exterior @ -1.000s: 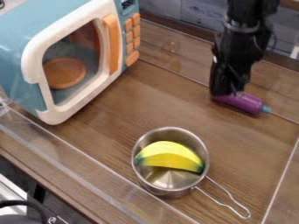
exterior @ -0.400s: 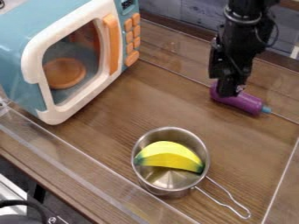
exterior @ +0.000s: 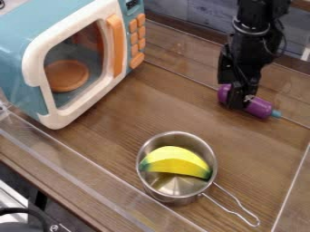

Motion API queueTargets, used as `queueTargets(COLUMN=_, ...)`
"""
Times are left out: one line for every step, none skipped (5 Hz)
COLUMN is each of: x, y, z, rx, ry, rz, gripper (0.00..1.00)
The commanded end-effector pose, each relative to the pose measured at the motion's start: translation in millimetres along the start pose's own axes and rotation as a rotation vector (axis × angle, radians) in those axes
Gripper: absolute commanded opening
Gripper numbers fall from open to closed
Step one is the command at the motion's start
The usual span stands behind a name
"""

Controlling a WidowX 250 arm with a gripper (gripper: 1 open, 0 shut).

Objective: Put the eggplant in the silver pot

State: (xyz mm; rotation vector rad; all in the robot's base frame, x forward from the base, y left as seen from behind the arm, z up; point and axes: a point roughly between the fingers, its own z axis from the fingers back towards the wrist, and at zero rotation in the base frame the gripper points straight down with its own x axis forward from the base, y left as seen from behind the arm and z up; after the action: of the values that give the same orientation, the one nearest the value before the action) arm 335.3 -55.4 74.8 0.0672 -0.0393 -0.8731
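Observation:
The eggplant's blunt end is too close to my gripper's fingers, so I should open them, lift clear and come down around the purple body's middle (exterior: pixel 251 104).
The purple eggplant (exterior: pixel 258 108) lies on the wooden table at the right, its teal stem cap pointing right. My black gripper (exterior: pixel 238 94) points straight down over the eggplant's left half and looks open, its fingers low around the purple body and hiding its middle. The silver pot (exterior: pixel 148 169) stands near the front centre, well apart from the gripper, with its wire loop handle (exterior: pixel 240 211) sticking out to the lower right. A yellow-green piece (exterior: pixel 176 162) lies inside the pot.
A teal toy microwave (exterior: pixel 67 54) with an orange keypad and a rectangular window stands at the left. A clear plastic wall (exterior: pixel 72 177) runs along the front edge of the table. Bare wood lies between the eggplant and the pot.
The gripper, shut beside the eggplant a second ago, has spread its fingers and come down a little onto the eggplant. The eggplant and pot have not moved.

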Motion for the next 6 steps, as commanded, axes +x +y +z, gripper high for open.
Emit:
queueTargets(x=11.1, y=8.4, z=11.1, rx=0.041, ry=-0.057, rz=-0.005, gripper=1.00)
queueTargets(x=14.5, y=10.1, z=4.8, rx=0.042, ry=-0.066, rz=-0.012, gripper=1.00)
queueTargets(x=17.6, y=11.9, z=-1.0, rx=0.046, ry=-0.076, rz=-0.018, gripper=1.00)
queueTargets(x=20.6, y=13.6, z=-6.8, rx=0.048, ry=-0.086, rz=-0.022, gripper=1.00)
queueTargets(x=22.0, y=14.7, z=-11.3, rx=0.049, ry=-0.092, rz=-0.021, gripper=0.00)
queueTargets(x=19.9, y=14.2, z=-7.5, rx=0.050, ry=-0.088, rz=-0.010, gripper=0.00)
